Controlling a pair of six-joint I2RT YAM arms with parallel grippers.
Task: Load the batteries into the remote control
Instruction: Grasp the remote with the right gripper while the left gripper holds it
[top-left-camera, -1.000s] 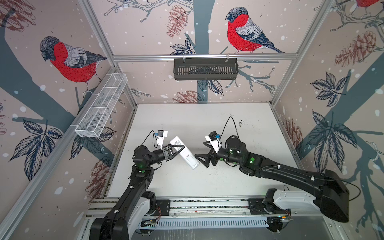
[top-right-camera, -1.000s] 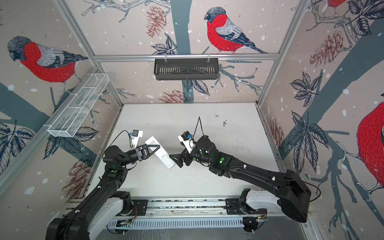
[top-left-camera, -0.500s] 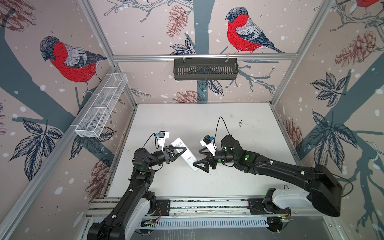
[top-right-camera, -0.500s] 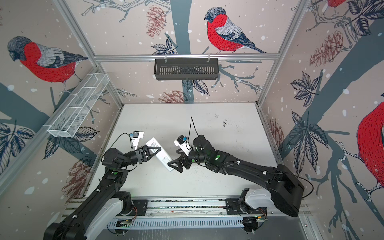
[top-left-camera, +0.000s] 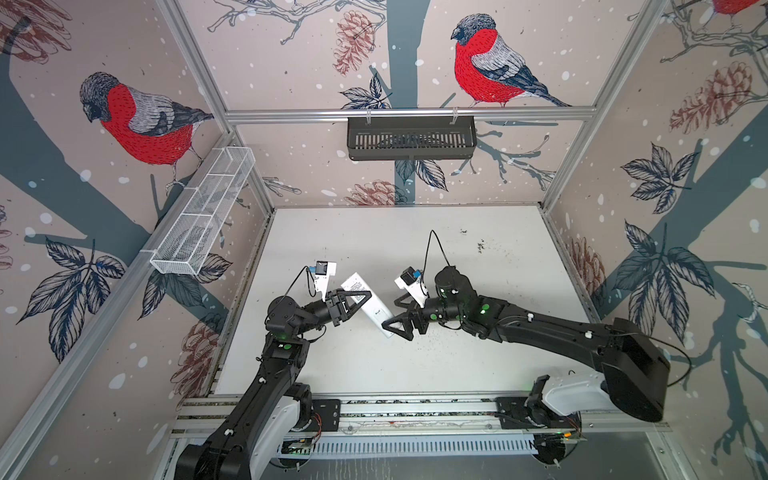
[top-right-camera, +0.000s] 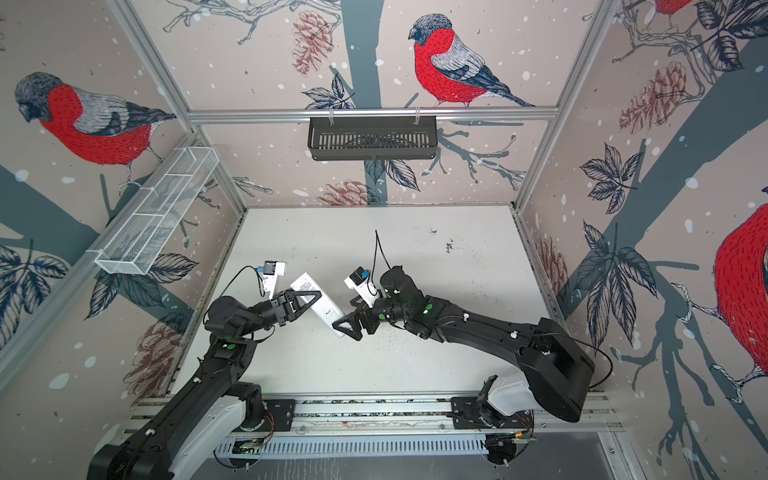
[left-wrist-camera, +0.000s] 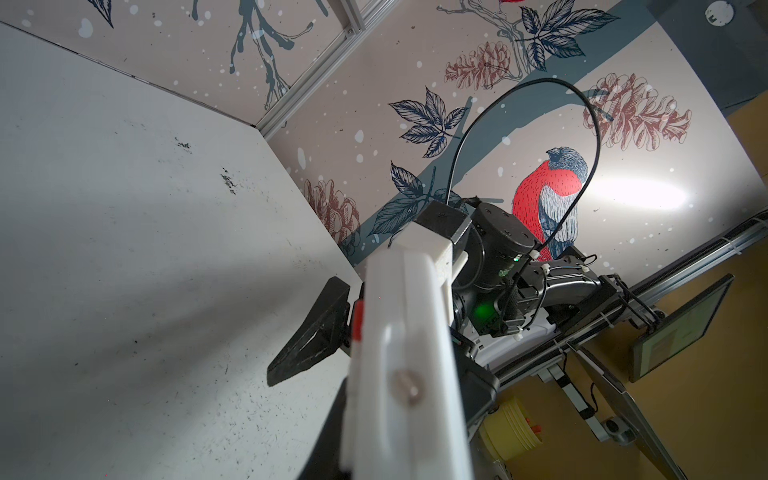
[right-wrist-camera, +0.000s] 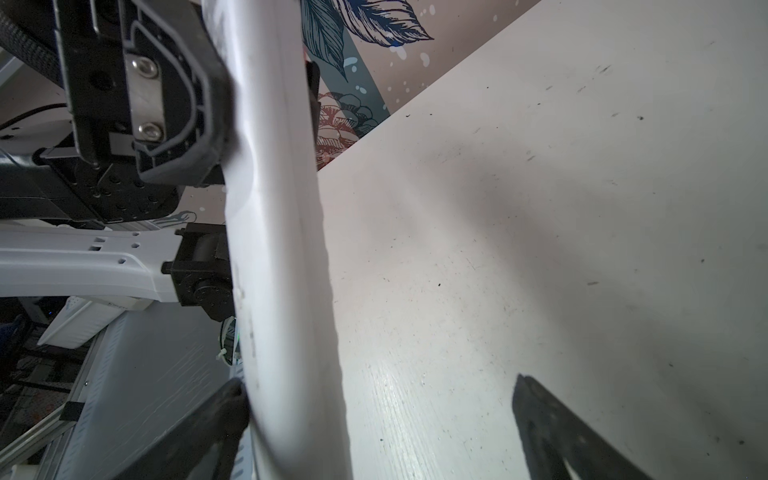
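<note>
The remote control's near end (top-left-camera: 389, 332) is off-centre against one finger of my right gripper, so I need to centre the open fingers farther up the remote control (top-left-camera: 379, 313) before I close them.
The remote control (top-left-camera: 368, 301) (top-right-camera: 318, 301), long and white, hangs tilted above the table (top-left-camera: 478, 353). My left gripper (top-left-camera: 360, 297) (top-right-camera: 311, 297) is shut on it a little past its middle. My right gripper (top-left-camera: 390, 312) (top-right-camera: 341, 316) stands open at the remote's near end. In the right wrist view the remote (right-wrist-camera: 282, 249) lies against one right finger (right-wrist-camera: 199, 436), and the other finger (right-wrist-camera: 561, 436) stands far off it. In the left wrist view the remote (left-wrist-camera: 399, 374) fills the middle, with a right finger (left-wrist-camera: 307, 345) beside it. The batteries are out of view.
A black slotted basket (top-left-camera: 411, 137) hangs on the back wall. A white wire shelf (top-left-camera: 203, 216) runs along the left wall. The arms' base rail (top-left-camera: 395, 415) lines the table's front edge. Dark specks dot the tabletop.
My right gripper has swung left and toward the front, and now straddles the remote's near end, still open. My left gripper has kept its hold on the remote, hardly moving.
</note>
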